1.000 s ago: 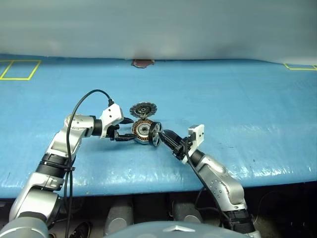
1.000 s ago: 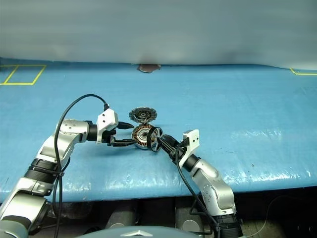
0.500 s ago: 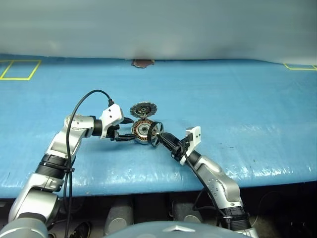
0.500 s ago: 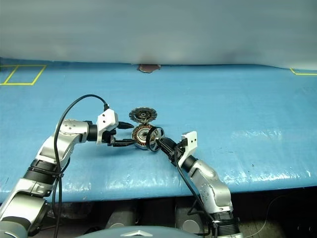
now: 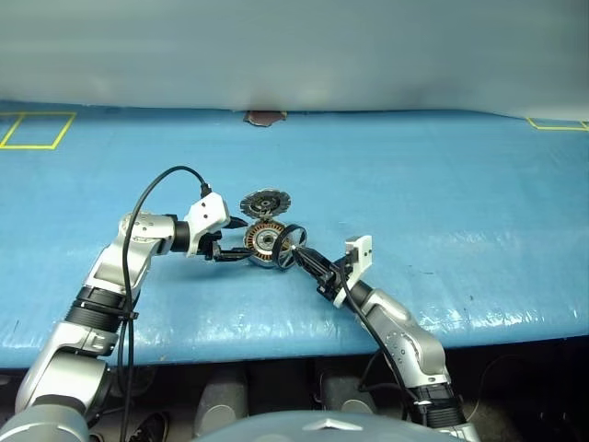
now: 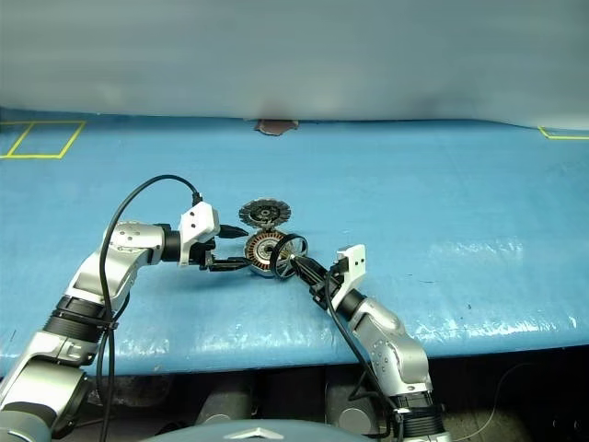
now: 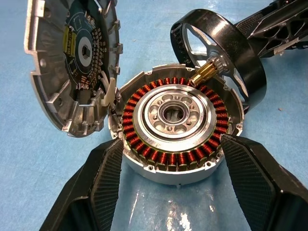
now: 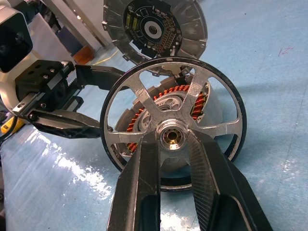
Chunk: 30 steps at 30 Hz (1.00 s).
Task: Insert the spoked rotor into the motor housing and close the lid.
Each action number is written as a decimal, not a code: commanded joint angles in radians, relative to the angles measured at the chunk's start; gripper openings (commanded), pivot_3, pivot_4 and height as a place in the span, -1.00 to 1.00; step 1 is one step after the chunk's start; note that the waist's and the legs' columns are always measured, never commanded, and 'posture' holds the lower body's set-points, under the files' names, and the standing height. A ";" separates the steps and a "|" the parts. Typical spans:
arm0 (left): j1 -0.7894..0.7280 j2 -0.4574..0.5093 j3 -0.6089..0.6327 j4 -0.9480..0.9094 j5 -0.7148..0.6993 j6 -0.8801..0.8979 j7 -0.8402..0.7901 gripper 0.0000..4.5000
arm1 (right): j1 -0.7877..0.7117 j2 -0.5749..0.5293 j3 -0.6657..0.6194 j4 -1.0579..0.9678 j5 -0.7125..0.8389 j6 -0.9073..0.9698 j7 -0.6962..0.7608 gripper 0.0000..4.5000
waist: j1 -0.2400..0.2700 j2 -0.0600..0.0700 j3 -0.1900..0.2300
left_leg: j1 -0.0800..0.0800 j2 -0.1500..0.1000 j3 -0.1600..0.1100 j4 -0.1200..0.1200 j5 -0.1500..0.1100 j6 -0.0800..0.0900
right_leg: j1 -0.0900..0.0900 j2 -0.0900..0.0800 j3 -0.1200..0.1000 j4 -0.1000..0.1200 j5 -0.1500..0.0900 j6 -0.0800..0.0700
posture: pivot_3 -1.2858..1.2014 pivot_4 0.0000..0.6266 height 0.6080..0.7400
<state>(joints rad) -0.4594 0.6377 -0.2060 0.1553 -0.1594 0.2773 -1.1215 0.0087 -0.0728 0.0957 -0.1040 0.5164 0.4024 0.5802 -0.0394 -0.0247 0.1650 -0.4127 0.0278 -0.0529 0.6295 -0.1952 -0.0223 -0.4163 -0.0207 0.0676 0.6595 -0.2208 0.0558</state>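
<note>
The spoked rotor stands on edge with its brass shaft [image 7: 205, 73] over the motor housing's rim, so the robot's right gripper should first turn the rotor level above the silver hub [image 7: 174, 113].
The motor housing [image 7: 175, 122], a round cup with copper windings around a silver hub, rests on the blue table. My left gripper [image 5: 245, 241] is open at its left edge, not holding it. The lid [image 5: 265, 202] stands open, hinged at the housing's far edge, its inner face showing [image 7: 72, 62]. The spoked rotor [image 8: 144, 101] is held on edge just to the right of the housing [image 5: 262, 241], tilted toward it. My right gripper [image 8: 172, 139] is shut on its central hub. The rotor's brass shaft tip [image 7: 207, 74] hangs over the housing's rim.
A blue mat [image 5: 414, 184] covers the table, whose front edge runs just below the arms. Yellow tape marks lie at the far left [image 5: 37, 129] and far right [image 5: 557, 122]. A brown patch [image 5: 264, 117] sits at the far edge. A black cable [image 5: 152, 189] loops from the left wrist.
The right wrist has edged a little toward the housing and the rotor has tipped more toward it. The left gripper, housing and lid have not moved.
</note>
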 commanded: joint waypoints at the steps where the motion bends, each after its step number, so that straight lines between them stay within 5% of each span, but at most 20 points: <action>1: -0.002 0.007 0.021 -0.023 -0.005 -0.011 0.002 0.56 | -0.003 -0.009 0.010 -0.051 -0.018 -0.010 -0.014 -0.78 | 0.000 0.000 0.000 | 0.000 0.000 0.000 0.000 0.000 0.000 | 0.000 0.000 0.000 0.000 0.000 0.000 | 0.03 -0.52 1.00; 16: 0.019 0.004 0.034 -0.017 -0.012 -0.027 0.012 0.56 | -0.103 -0.221 0.118 -0.346 -0.129 0.126 -0.040 -0.78 | 0.002 0.001 0.001 | -0.001 0.000 0.000 0.000 0.000 0.000 | 0.000 0.000 0.000 0.000 0.000 0.000 | 0.03 -0.52 1.00; 30: 0.110 0.039 0.108 -0.058 -0.030 -0.038 0.052 0.56 | -0.311 -0.315 0.218 -0.255 -0.206 0.221 0.040 -0.78 | 0.000 0.000 0.001 | -0.001 0.000 0.000 0.000 0.000 0.000 | -0.001 0.000 0.000 -0.001 0.000 0.000 | 0.03 -0.52 1.00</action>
<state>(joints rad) -0.3510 0.6713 -0.1262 0.1493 -0.1701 0.2526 -1.0697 -0.2748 -0.3911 0.3173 -0.3389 0.3132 0.6237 0.6085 -0.0389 -0.0243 0.1658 -0.4142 0.0275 -0.0529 0.6294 -0.1953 -0.0223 -0.4171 -0.0209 0.0675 0.6588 -0.2209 0.0560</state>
